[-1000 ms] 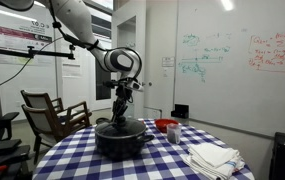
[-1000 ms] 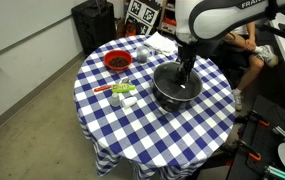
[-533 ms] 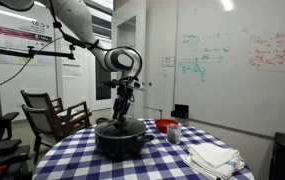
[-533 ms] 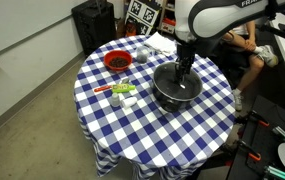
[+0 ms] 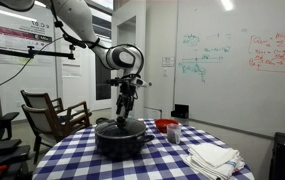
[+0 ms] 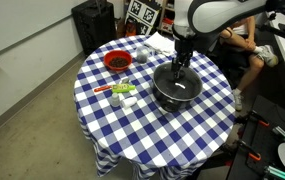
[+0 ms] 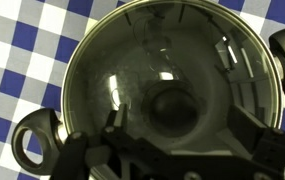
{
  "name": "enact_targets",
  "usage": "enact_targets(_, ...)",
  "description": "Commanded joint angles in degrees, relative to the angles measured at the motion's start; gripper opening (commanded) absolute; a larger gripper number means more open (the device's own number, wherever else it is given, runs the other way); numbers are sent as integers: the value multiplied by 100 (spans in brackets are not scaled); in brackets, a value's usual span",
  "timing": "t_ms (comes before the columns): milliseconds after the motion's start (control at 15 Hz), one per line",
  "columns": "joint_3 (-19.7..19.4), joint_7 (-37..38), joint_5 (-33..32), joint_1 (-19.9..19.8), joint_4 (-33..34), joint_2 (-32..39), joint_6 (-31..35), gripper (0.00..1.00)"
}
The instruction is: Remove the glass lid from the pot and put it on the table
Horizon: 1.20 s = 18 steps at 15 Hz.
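Observation:
The black knob [image 7: 172, 107] is ahead of my gripper's open fingers, so my gripper should go further over the knob [image 7: 172, 112] and close around it before it lifts the glass lid.
The black pot [image 6: 177, 92] [image 5: 120, 141] stands on the table [image 6: 112, 125] [image 5: 82, 150] with its blue-and-white checkered cloth. The glass lid [image 7: 162, 65] sits on the pot and fills the wrist view; its black knob [image 7: 172, 105] is at the centre, and the pot's side handles [image 7: 32, 140] show at the edges. My gripper [image 7: 179, 125] [image 6: 179, 65] [image 5: 123, 113] hangs just above the knob. It is open, its fingers [image 7: 112, 128] spread wide on either side of the knob and holding nothing.
A red bowl [image 6: 118, 61] [image 5: 166, 125] and a small grey cup [image 6: 140, 55] stand behind the pot. Green and white items [image 6: 122, 92] lie beside it. Folded white cloths [image 5: 212, 158] rest near the table edge. A wooden chair [image 5: 52, 115] stands close by.
The gripper has gone from shut to open over the knob and has risen a little. Lid and pot have not moved.

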Motion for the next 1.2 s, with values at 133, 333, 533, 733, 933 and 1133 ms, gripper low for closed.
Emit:
enact_targets(133,26,-52,88,14,297,209,7,100)
enact_targets(333,58,-76,150,11,355,292,13,70)
enact_targets(533,74,-78,148,28,407,368,-45,56)
enact_targets(733,54,-77,130,15,398,375,-110,32)
enact_targets(933,54,-77,150,4,392,376,-122,24)
enact_targets(1133,52,-74,149,3,413,388,-138,24)
